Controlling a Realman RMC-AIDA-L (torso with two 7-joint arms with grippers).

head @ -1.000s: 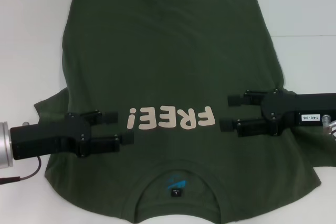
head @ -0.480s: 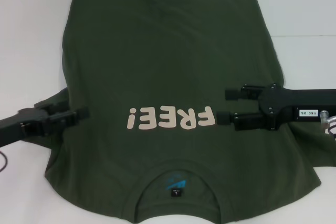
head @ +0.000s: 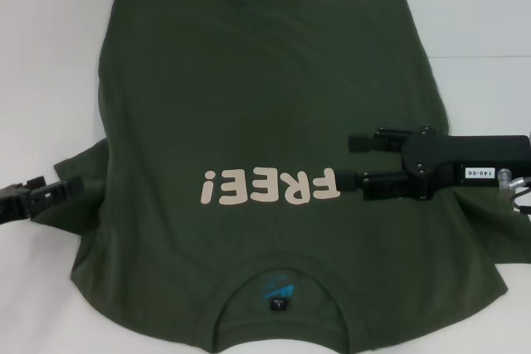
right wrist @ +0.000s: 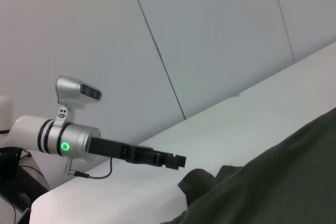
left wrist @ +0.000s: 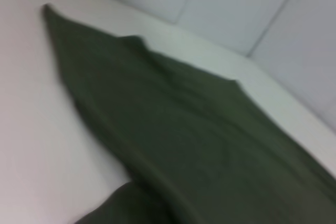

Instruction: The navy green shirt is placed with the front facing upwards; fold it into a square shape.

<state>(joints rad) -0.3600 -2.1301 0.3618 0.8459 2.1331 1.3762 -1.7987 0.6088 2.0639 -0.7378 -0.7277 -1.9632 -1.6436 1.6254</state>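
Observation:
The sleeve (head: 90, 163) juts out from the shirt's body under the open fingers of my left gripper, so I should keep moving them down until they close on its cuff (head: 65, 215).
The dark green shirt (head: 265, 80) lies spread flat, front up, on the white table (head: 50, 47). Its collar and black neck label (head: 280, 303) are at the near edge, and the cream "FREE!" lettering (head: 270, 186) reads upside down. My right gripper (head: 355, 161) hovers open over the chest, just right of the lettering, with nothing between its fingers. At the far left my left gripper (head: 56, 186) stands open over the outer edge of the left sleeve, holding nothing. The left wrist view shows only the shirt (left wrist: 199, 145) on the table. The right wrist view shows the shirt (right wrist: 283, 182) and the left gripper (right wrist: 176, 160) beyond it.
Bare white table surrounds the shirt on the left, right and far sides. A grey panelled wall (right wrist: 210, 35) rises behind the table. A cable and connector (head: 518, 192) hang by my right wrist.
My left arm has pulled back to the left, from over the chest to the sleeve's edge. My right gripper has edged slightly left and farther up the shirt, still open.

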